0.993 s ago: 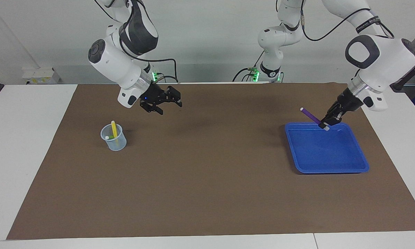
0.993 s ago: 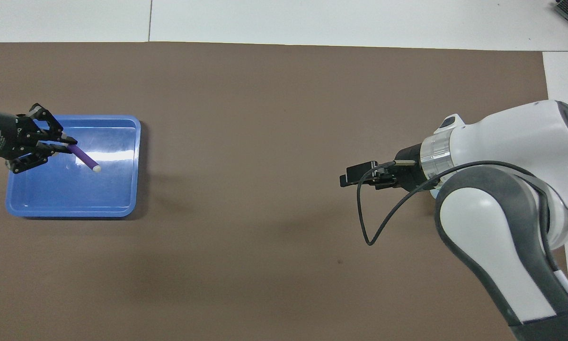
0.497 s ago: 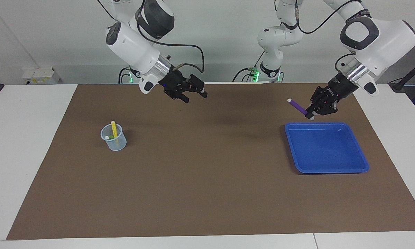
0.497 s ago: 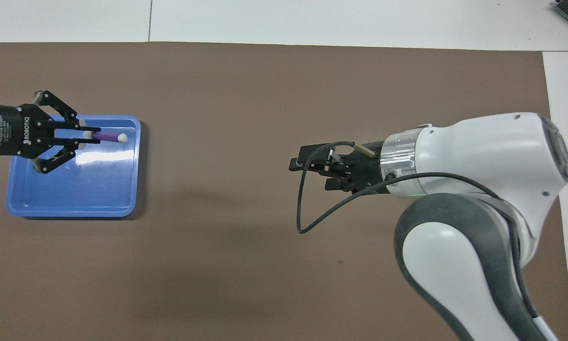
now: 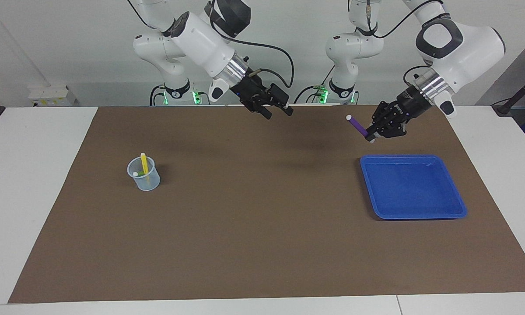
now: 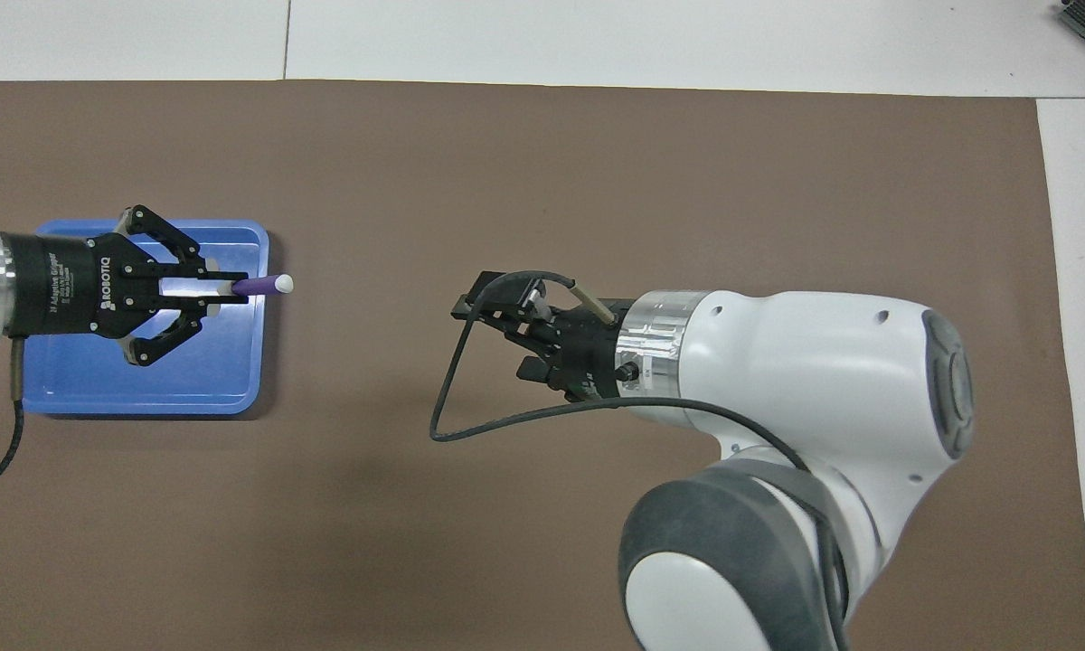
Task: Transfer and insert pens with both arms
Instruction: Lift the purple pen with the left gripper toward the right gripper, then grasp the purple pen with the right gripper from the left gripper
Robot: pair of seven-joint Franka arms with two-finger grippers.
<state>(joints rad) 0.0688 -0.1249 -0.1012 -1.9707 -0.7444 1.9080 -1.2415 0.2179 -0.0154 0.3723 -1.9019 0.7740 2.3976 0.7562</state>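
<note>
My right gripper is moving toward the purple pen's pale cap end (image 6: 281, 284), which juts clear of my left gripper, and should continue until its fingers close around it.
The purple pen (image 5: 358, 126) (image 6: 262, 285) hangs in the air, with my left gripper (image 5: 370, 136) (image 6: 228, 287) shut on its lower end. Its pale cap points toward the table's middle. The gripper is raised over the edge of the blue tray (image 5: 413, 215) (image 6: 136, 393). My right gripper (image 5: 278, 113) (image 6: 495, 340) is open with nothing in it, raised over the middle of the brown mat. The yellow pen (image 5: 144, 163) and the green pen (image 5: 137, 174) stand in a clear cup (image 5: 145, 180) toward the right arm's end. In the overhead view the right arm hides the cup.
The brown mat (image 5: 262, 245) covers most of the white table. Nothing lies in the blue tray. My two arms' white bases with green lights (image 5: 332, 94) stand at the robots' edge of the table.
The left gripper lifted the purple pen out of the tray and carried it toward the middle. The right gripper rose from near the cup and swung toward the middle, still open.
</note>
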